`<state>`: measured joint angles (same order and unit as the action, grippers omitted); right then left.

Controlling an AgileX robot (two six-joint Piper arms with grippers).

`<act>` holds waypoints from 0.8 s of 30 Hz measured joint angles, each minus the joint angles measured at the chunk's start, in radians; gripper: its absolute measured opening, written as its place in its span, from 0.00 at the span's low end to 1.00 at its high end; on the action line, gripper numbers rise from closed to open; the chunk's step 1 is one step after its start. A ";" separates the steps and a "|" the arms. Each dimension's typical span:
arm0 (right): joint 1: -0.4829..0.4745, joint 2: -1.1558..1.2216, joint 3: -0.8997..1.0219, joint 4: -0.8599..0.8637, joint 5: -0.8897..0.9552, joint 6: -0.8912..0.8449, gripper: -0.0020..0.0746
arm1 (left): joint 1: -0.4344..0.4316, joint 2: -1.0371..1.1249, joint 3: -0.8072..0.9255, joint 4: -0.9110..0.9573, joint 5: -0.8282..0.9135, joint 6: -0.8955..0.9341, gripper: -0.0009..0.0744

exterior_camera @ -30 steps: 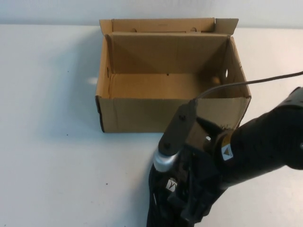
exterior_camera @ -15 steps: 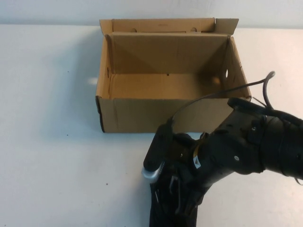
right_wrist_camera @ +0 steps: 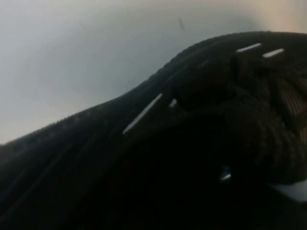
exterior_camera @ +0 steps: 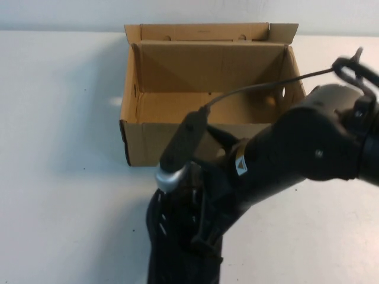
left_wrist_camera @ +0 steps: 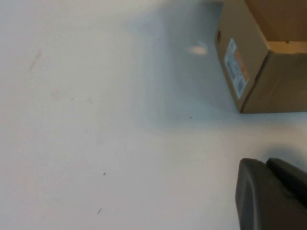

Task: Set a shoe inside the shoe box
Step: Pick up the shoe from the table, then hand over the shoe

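The shoe crosswise to the box's long side is in my right gripper, so my left gripper should grab the shoe's heel and turn the shoe along the box.
The black knit shoe (exterior_camera: 169,248) hangs at the near edge of the table, in front of the shoe box (exterior_camera: 172,142). My right gripper (exterior_camera: 204,228) comes down on it from the right and is shut on the shoe. In the right wrist view the shoe (right_wrist_camera: 192,120) fills the picture, with its white dashes and ridged sole. The brown cardboard box is open and nothing lies in it. Its corner shows in the left wrist view (left_wrist_camera: 259,72). My left gripper (left_wrist_camera: 266,162) is out of the high view, high over the bare table left of the box, its fingers together.
The right arm (exterior_camera: 308,148) and its cable cross over the box's front right corner. The box's flaps stand up at the back. White table (exterior_camera: 59,177) lies left of the box.
My right arm has risen and swung left with the shoe. The shoe now sits further left and looks larger. The box has not moved.
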<state>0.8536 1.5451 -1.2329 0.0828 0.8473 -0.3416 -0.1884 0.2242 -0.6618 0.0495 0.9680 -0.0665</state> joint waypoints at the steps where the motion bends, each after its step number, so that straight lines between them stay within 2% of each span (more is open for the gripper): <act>1: 0.002 -0.007 -0.028 0.035 0.018 0.000 0.08 | 0.000 0.000 0.000 -0.029 -0.017 0.031 0.01; 4: 0.002 -0.014 -0.105 0.100 0.062 0.046 0.08 | 0.000 0.000 0.000 -0.148 -0.083 0.177 0.01; 7: 0.002 -0.014 -0.169 0.109 0.090 0.166 0.08 | 0.000 0.000 0.000 -0.300 -0.132 0.349 0.02; 9: 0.002 -0.014 -0.209 0.085 0.102 0.251 0.08 | 0.000 0.000 0.000 -0.425 -0.149 0.450 0.06; 11: 0.002 -0.014 -0.252 0.043 0.102 0.322 0.08 | 0.000 0.000 0.000 -0.553 -0.158 0.568 0.14; 13: 0.002 -0.014 -0.292 -0.013 0.102 0.372 0.08 | 0.000 0.000 0.000 -0.696 -0.160 0.684 0.29; 16: 0.002 -0.014 -0.343 -0.083 0.116 0.409 0.08 | 0.000 0.001 0.000 -0.835 -0.173 0.807 0.51; 18: 0.002 -0.014 -0.376 -0.127 0.140 0.448 0.08 | 0.000 0.012 -0.001 -0.880 -0.181 0.853 0.60; 20: 0.002 -0.014 -0.410 -0.174 0.165 0.493 0.08 | 0.000 0.039 -0.001 -0.911 -0.188 0.901 0.64; 24: 0.002 0.004 -0.449 -0.273 0.200 0.566 0.08 | 0.000 0.113 -0.001 -0.992 -0.194 1.049 0.67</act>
<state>0.8552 1.5489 -1.6821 -0.1902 1.0469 0.2242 -0.1884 0.3376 -0.6632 -0.9420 0.7737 0.9821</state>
